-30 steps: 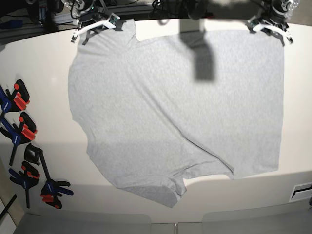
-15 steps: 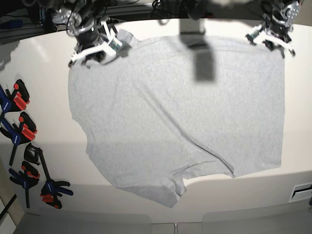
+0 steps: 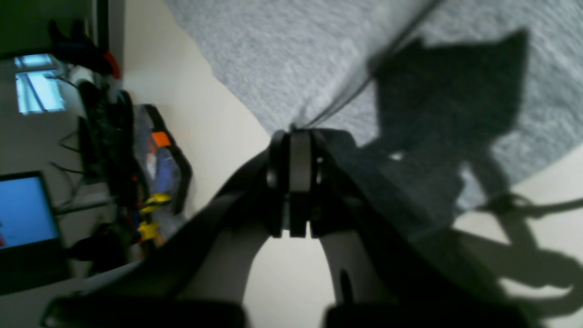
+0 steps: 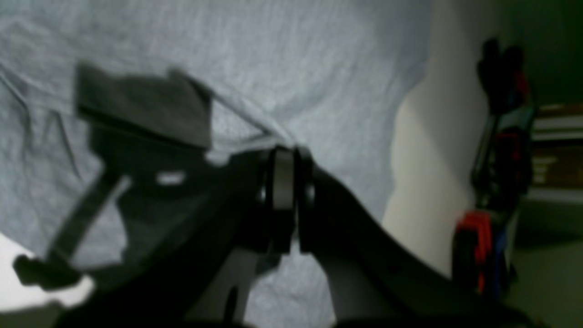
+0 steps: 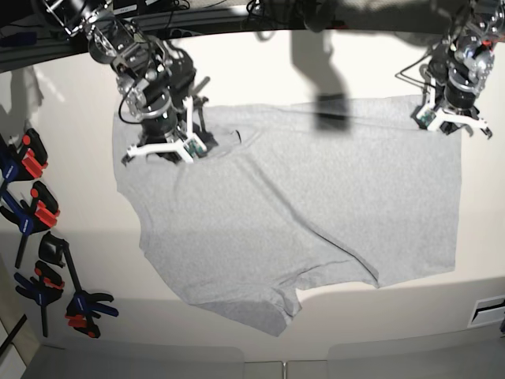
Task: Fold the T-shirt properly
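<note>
The robot's grippers hold a fold inside the T-shirt's near edge and a crease runs at a slant across the T-shirt's body, so the robot should lower, take hold again and pull the cloth flat.
The light grey T-shirt lies spread over the white table. My right gripper, at the left of the base view, is shut on a fold inside the shirt's back edge and holds it lifted over the shirt body. In the right wrist view the shut gripper pinches a ridge of the T-shirt's grey cloth. My left gripper, at the right of the base view, is shut inside the back edge too. The left wrist view shows this gripper closed on a taut fold of the T-shirt's cloth.
Several blue and red clamps lie along the table's left edge, and more lie at the front left. A vent slot sits at the front right. A clamp shows beside the shirt in the right wrist view. A lit screen stands off the table.
Both grippers have moved toward the front, carrying the shirt's back edge over the body. The right gripper came a little further, and the part each holds now lies folded over the body.
</note>
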